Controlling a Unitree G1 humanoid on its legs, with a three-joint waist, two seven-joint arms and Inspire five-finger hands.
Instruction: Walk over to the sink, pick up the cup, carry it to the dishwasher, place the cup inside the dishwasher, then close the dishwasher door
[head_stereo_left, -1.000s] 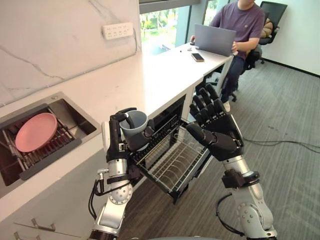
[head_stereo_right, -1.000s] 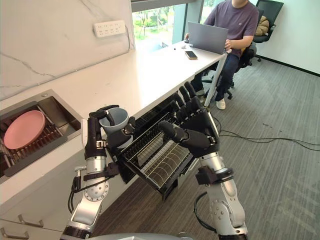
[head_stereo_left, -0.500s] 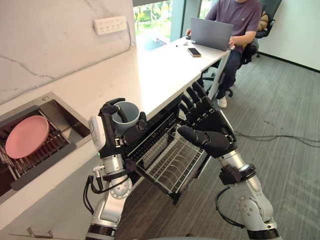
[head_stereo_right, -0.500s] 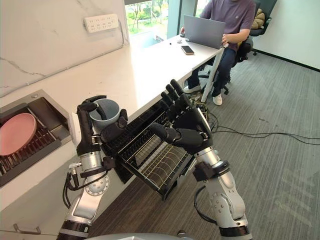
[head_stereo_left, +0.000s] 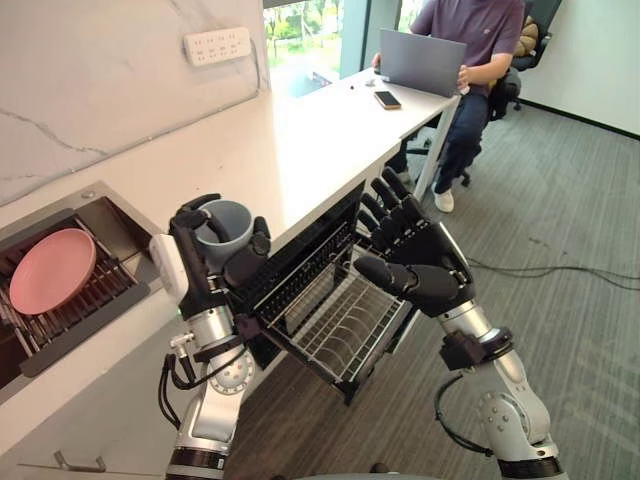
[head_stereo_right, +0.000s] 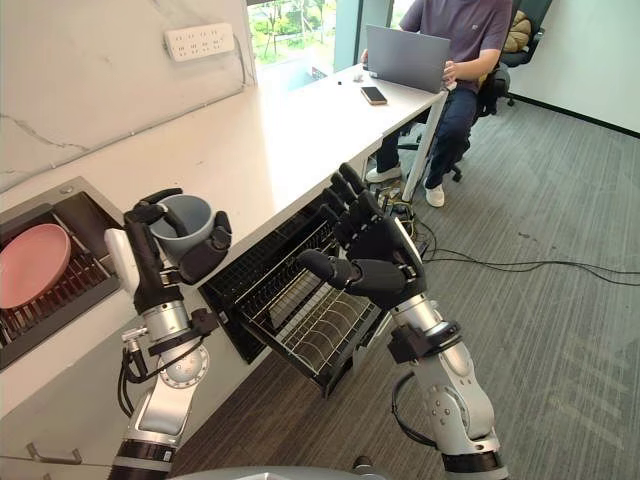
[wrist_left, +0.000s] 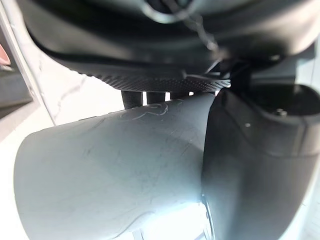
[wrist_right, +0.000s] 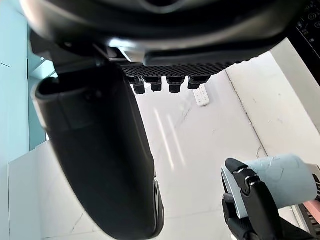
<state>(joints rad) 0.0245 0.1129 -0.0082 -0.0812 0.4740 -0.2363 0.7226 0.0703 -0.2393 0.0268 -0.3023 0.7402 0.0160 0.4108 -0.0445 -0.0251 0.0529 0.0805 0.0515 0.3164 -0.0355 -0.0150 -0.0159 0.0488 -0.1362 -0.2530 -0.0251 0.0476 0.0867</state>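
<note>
Curved wires (head_stereo_left: 346, 340) run along the dishwasher's empty rack. The cup (head_stereo_left: 226, 234) should come to rest leaning among them and stay in place when I put it there.
A grey-blue cup (head_stereo_left: 228, 222) (wrist_left: 110, 170) (wrist_right: 280, 185) is held upright over the counter's front edge, with my left hand (head_stereo_left: 200, 270) (head_stereo_right: 160, 262) shut on it, thumb and fingers curled round its wall. The dishwasher door (head_stereo_left: 340, 385) hangs open below the counter, and its silver wire rack (head_stereo_left: 335, 315) (head_stereo_right: 300, 315) is pulled out, holding nothing. My right hand (head_stereo_left: 415, 262) (head_stereo_right: 372, 255) floats above the rack's right side, open with its fingers straight and spread, touching nothing.
A sink (head_stereo_left: 115, 215) at the left holds a pink plate (head_stereo_left: 50, 270) on a dark drying rack. The white counter (head_stereo_left: 290, 140) runs back to a person (head_stereo_left: 475, 35) seated at a laptop (head_stereo_left: 420, 62), a phone (head_stereo_left: 386, 100) beside it. Grey carpet (head_stereo_left: 570, 230) lies to the right.
My left hand has carried the cup to the left and a little up, away from the rack and towards the counter edge. The right hand has kept its place above the rack.
</note>
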